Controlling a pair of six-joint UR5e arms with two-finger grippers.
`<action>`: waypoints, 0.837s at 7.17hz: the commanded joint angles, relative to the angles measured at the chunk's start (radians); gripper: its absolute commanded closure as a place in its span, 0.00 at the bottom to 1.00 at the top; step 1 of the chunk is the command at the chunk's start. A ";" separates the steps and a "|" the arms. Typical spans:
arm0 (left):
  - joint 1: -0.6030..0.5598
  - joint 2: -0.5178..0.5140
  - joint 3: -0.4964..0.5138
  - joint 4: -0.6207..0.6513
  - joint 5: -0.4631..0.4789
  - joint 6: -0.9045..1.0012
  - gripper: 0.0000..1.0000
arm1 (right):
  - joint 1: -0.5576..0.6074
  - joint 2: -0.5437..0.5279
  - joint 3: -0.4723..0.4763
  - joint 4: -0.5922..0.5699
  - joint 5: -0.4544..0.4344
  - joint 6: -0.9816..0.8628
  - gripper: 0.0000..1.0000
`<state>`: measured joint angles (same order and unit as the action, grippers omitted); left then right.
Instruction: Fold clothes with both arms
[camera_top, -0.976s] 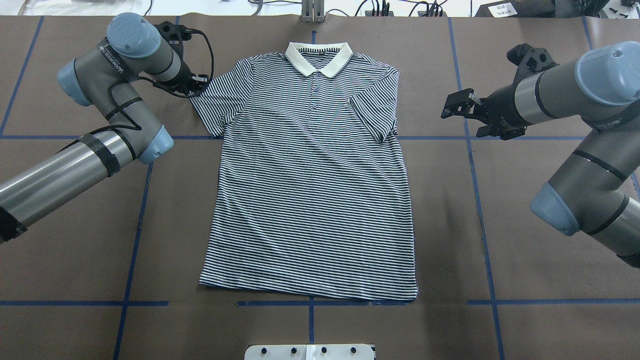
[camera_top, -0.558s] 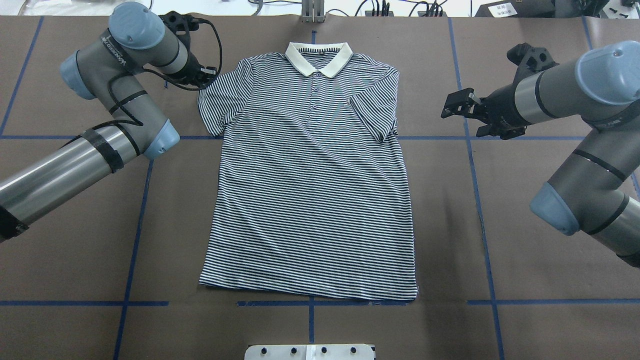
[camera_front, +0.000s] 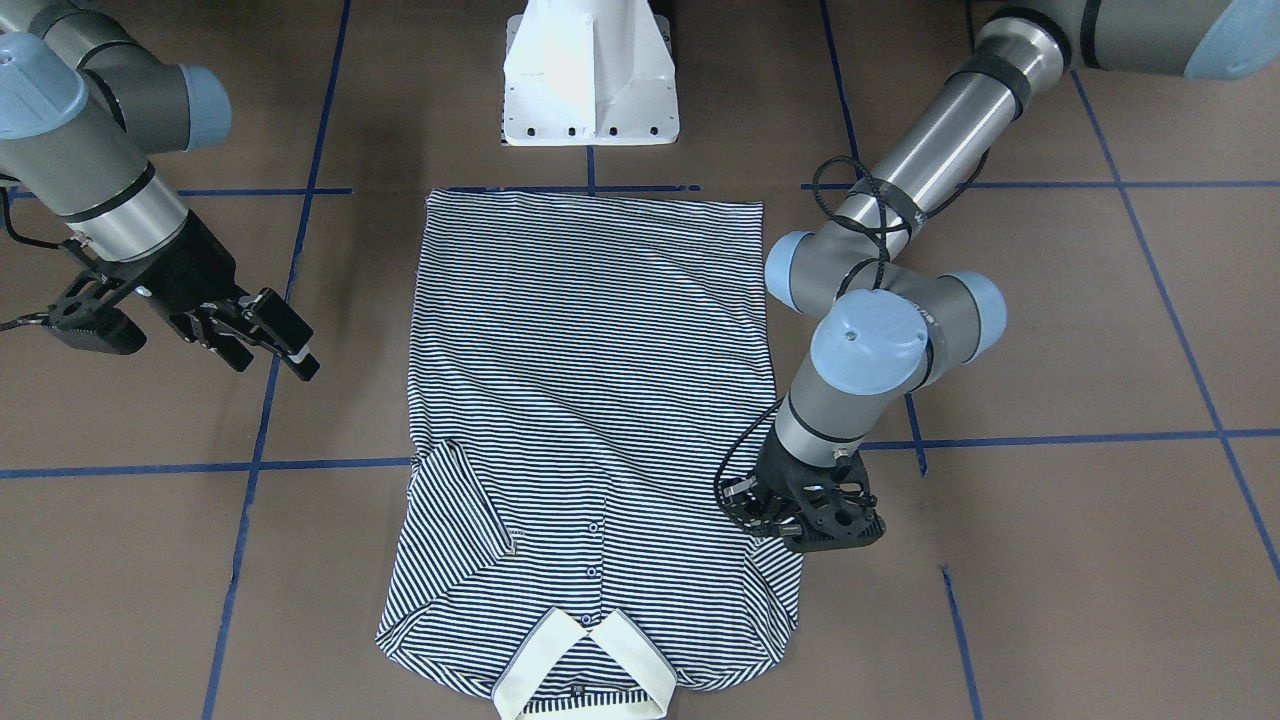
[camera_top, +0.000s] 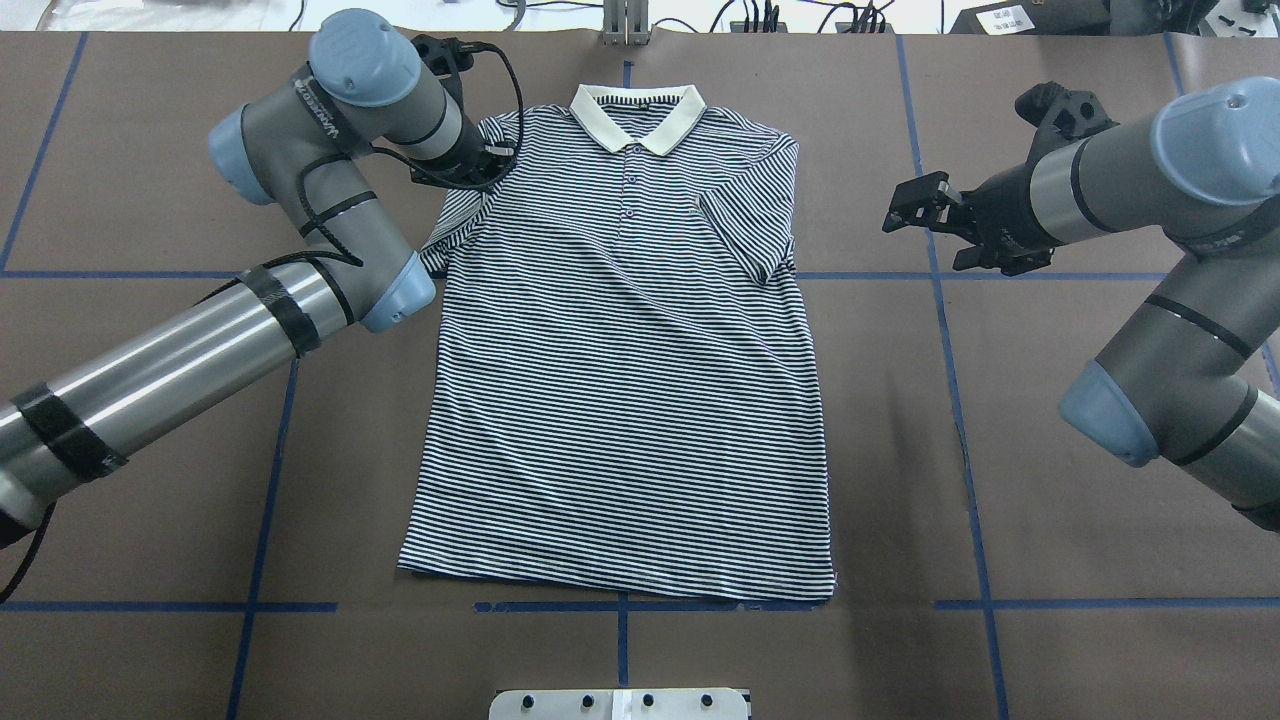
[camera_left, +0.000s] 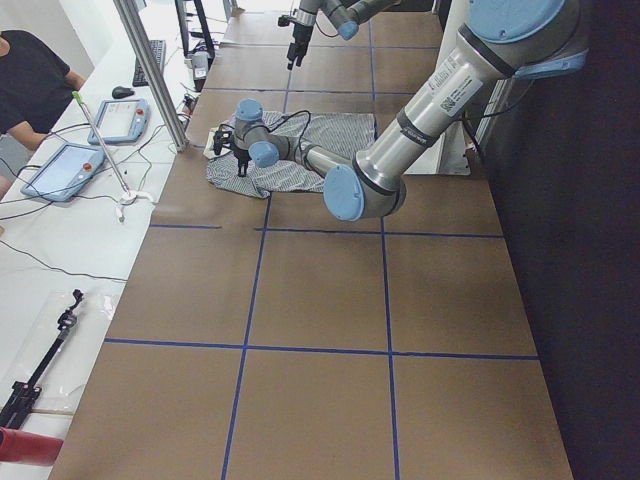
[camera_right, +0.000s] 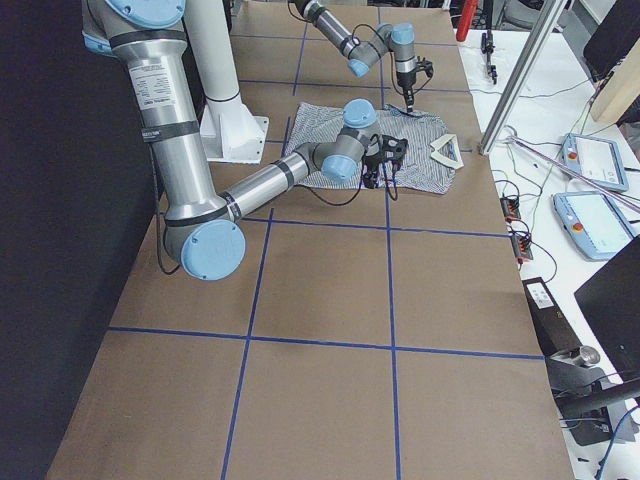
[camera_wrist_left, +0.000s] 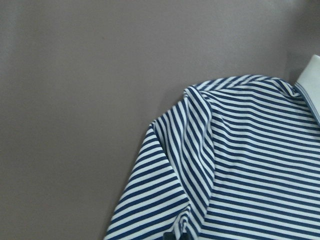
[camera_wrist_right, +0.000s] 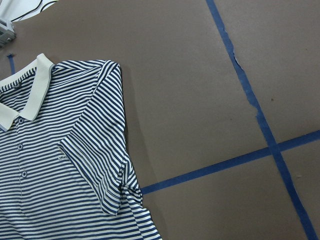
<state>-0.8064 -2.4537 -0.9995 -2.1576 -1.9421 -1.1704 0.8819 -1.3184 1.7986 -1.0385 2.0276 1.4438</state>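
My left gripper is holding the sleeve's edge (camera_wrist_left: 185, 214), and the chest ahead (camera_front: 686, 554) is lying open. I should keep pulling the sleeve inward until it mirrors the folded one.
The striped polo shirt (camera_top: 620, 380) lies flat, front up, on the brown table, with its cream collar (camera_top: 640, 120) at the far side. It also shows in the front view (camera_front: 590, 330). The sleeve on the robot's right (camera_top: 750, 225) is folded in over the chest. My left gripper (camera_top: 487, 165) sits low over the other shoulder, shut on that sleeve, which is drawn inward and bunched (camera_wrist_left: 185, 220); its fingers are hidden. My right gripper (camera_top: 925, 238) is open and empty, beside the shirt and apart from it. It also shows in the front view (camera_front: 275, 345).
The white pedestal base (camera_front: 590, 70) stands at the table's near edge by the shirt's hem. Blue tape lines (camera_top: 960, 400) cross the brown table cover. A metal post (camera_top: 625, 22) and cables are at the far edge. A side bench with tablets (camera_left: 60, 170) and a person (camera_left: 30, 80) lies beyond.
My left gripper has moved right, from the sleeve's outer edge to over the shoulder, pulling the sleeve inward with it. The right arm has barely moved.
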 joint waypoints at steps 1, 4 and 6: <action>0.013 -0.048 0.062 -0.011 0.026 -0.021 1.00 | -0.001 0.002 -0.004 0.002 -0.001 -0.002 0.00; 0.032 -0.087 0.137 -0.074 0.080 -0.032 1.00 | -0.003 0.002 -0.013 0.002 0.000 -0.002 0.00; 0.035 -0.093 0.157 -0.114 0.083 -0.032 1.00 | -0.003 0.005 -0.012 0.002 0.000 0.000 0.00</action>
<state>-0.7736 -2.5420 -0.8592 -2.2410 -1.8620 -1.2018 0.8791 -1.3141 1.7874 -1.0371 2.0279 1.4431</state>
